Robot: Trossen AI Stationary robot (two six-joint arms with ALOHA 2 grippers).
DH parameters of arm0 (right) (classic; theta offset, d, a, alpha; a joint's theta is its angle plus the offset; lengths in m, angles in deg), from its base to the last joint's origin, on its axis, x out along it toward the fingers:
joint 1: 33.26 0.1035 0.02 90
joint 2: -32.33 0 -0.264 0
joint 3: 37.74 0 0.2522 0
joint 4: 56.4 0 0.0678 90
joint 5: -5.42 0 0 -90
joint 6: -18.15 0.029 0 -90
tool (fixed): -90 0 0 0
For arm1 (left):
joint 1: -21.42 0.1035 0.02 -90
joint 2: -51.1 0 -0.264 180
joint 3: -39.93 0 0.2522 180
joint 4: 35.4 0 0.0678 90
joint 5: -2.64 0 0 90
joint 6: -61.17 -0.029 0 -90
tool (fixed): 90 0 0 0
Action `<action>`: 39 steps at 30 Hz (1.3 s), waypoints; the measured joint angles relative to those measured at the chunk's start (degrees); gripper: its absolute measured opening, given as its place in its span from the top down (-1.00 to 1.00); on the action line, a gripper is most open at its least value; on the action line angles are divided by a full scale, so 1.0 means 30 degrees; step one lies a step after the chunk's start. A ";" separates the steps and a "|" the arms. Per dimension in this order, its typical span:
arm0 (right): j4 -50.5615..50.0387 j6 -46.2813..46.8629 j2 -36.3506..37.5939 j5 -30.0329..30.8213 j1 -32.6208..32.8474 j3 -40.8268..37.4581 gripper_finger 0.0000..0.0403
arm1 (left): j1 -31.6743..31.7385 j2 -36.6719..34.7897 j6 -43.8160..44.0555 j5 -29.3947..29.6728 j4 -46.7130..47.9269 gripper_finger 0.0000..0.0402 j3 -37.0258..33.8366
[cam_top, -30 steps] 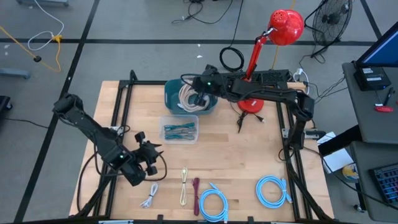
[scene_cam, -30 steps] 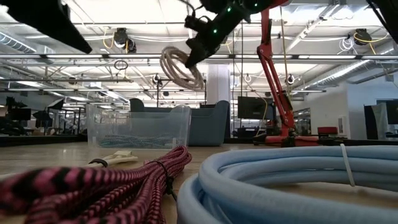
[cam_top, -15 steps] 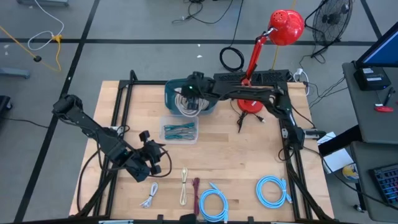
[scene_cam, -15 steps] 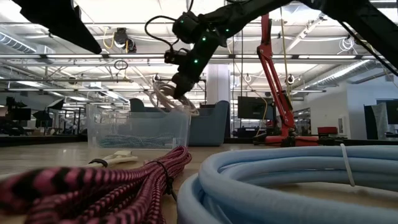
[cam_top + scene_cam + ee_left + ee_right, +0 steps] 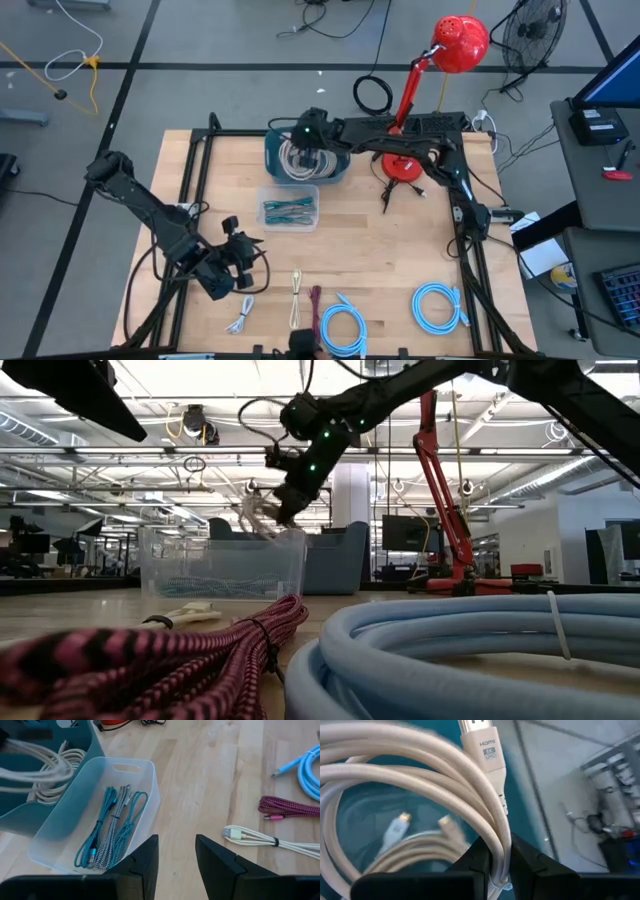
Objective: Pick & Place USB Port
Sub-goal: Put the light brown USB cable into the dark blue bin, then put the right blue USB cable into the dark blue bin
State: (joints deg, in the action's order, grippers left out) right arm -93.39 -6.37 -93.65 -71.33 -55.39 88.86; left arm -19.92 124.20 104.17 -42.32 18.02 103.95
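Note:
The cream HDMI coil [image 5: 292,160] is hanging inside the sides of the teal bin, so the robot's right gripper should go on down until the coil gets to the cream cable [image 5: 422,851] below, before it lets go.
My right gripper [image 5: 306,140] is over the teal bin [image 5: 335,172] at the table's far side, shut on a coil of cream HDMI cable [image 5: 296,160]. The low view shows that coil [image 5: 258,516] hanging below the gripper [image 5: 285,498]. More cream cable [image 5: 415,847] lies on the bin's floor. My left gripper [image 5: 240,264] is open and hovers over bare wood near the table's near left. In its wrist view the gripper [image 5: 175,857] faces the clear bin [image 5: 142,795], which holds teal cables [image 5: 107,827]. My right gripper pinches the cream coil's bundled strands [image 5: 501,847] between its two fingers, close to the HDMI plug [image 5: 487,745]. The fingers come from above and lie across the strands. The coil hangs below them over the inside of the teal bin; whether its lower end rests there I cannot tell.
The clear bin [image 5: 290,208] stands just nearer than the teal one. Along the near edge lie a small white cable [image 5: 240,318], a cream cable [image 5: 296,300], a maroon cable [image 5: 316,315] and two blue coils [image 5: 345,325] [image 5: 440,305]. A red lamp [image 5: 405,165] stands at the far right.
My right gripper has moved toward the table's left, from the teal bin's right side to over its middle, and has come down. The cream coil has gone with it, from well above the bins to the level of their rims.

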 joint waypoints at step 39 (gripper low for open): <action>0.1120 -0.0879 0.1159 0.1633 0.2171 0.0004 0.13 | 0.0022 0.0000 0.0431 0.0132 0.0411 0.34 -0.0194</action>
State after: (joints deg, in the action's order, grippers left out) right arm -90.03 -9.00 -90.17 -66.44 -48.88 88.87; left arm -19.85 124.20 105.46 -41.92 19.25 103.37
